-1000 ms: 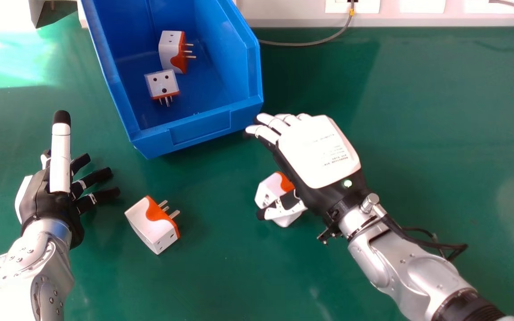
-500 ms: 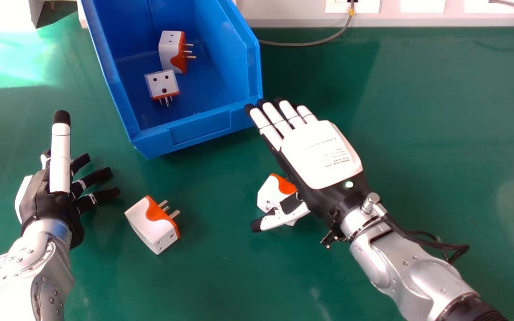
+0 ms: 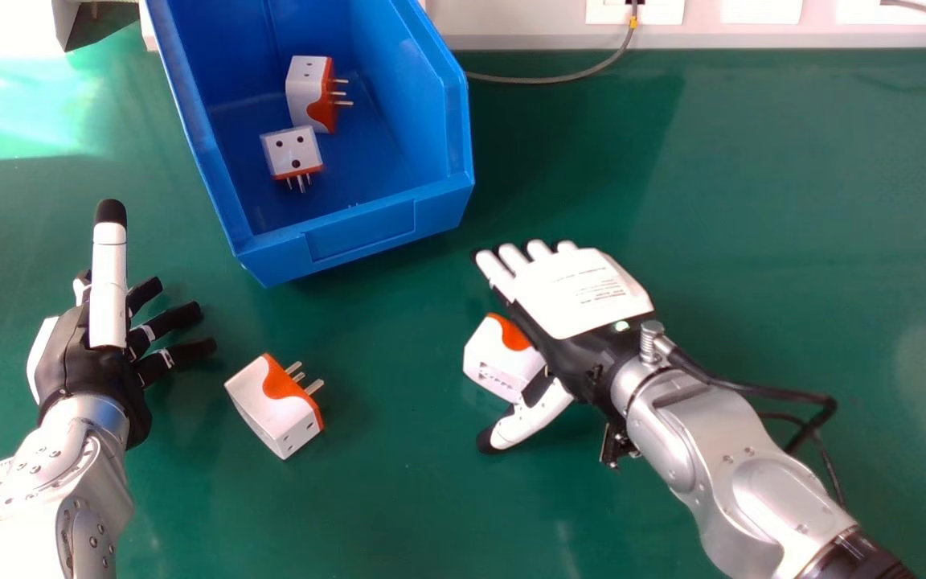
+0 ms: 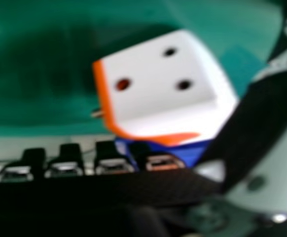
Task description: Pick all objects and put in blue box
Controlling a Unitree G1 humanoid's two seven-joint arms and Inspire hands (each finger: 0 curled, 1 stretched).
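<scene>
My gripper will make the plug adapters (image 3: 292,154) move and turn when it puts another one in, because they sit loose and close together in the blue box (image 3: 311,127).
My right hand (image 3: 579,293) is open beside a white and orange plug adapter (image 3: 503,354), its thumb passing along the adapter's near side. In the right hand view the adapter (image 4: 158,89) shows its holed face in front of the right hand (image 4: 109,190). A second adapter (image 3: 274,402) lies on the table between the two hands. Two more adapters, one upright-looking (image 3: 308,92) and one nearer (image 3: 292,153), are inside the blue box (image 3: 358,233). At the left, my left hand (image 3: 77,354) stays open, turned on its side with the thumb up.
The green table (image 3: 752,201) extends to the right of the box. A grey cable (image 3: 543,80) runs along the back by a white wall strip (image 3: 511,40). A grey object (image 3: 93,22) stands at the back left.
My right hand first straightened its fingers and spread its thumb, then moved back from the box, lower in the head view. The adapter beside it shifted slightly. The left hand kept still.
</scene>
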